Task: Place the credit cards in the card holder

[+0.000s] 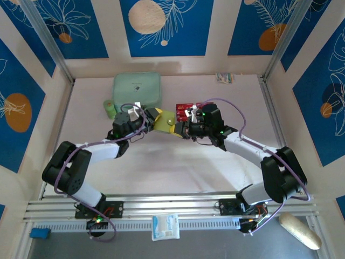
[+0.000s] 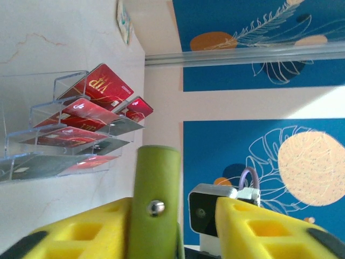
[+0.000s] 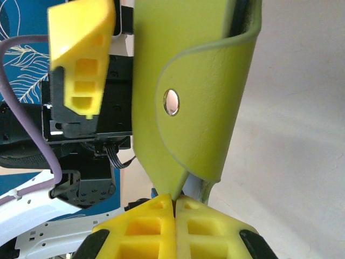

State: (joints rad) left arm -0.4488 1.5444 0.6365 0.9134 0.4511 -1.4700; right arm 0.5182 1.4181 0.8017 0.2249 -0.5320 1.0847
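Observation:
I should hold the card holder with my left gripper while my right gripper opens the snap flap, because my right gripper is pinching the card holder's edge (image 3: 184,187) below its fastened snap flap (image 3: 197,116).
The olive-green card holder (image 1: 164,120) hangs above mid-table between both grippers. My right gripper (image 1: 181,128) is shut on its lower edge, the yellow fingertips (image 3: 161,208) pinched together on the leather. Its snap flap (image 3: 207,108) is fastened. My left gripper (image 1: 149,117) stands open around the holder's tab (image 2: 156,199); the tab lies against one finger (image 2: 86,232), with a gap to the other (image 2: 259,226). The credit cards (image 2: 99,89), red and dark ones, lie in a clear tiered tray (image 2: 32,108) just behind the grippers (image 1: 188,108).
A mint-green zip case (image 1: 137,89) and a small green roll (image 1: 110,109) sit at the back left. A small packet (image 1: 225,77) lies by the back wall. Off the front edge are a white packet (image 1: 165,226) and a pale loaf-shaped thing (image 1: 299,230).

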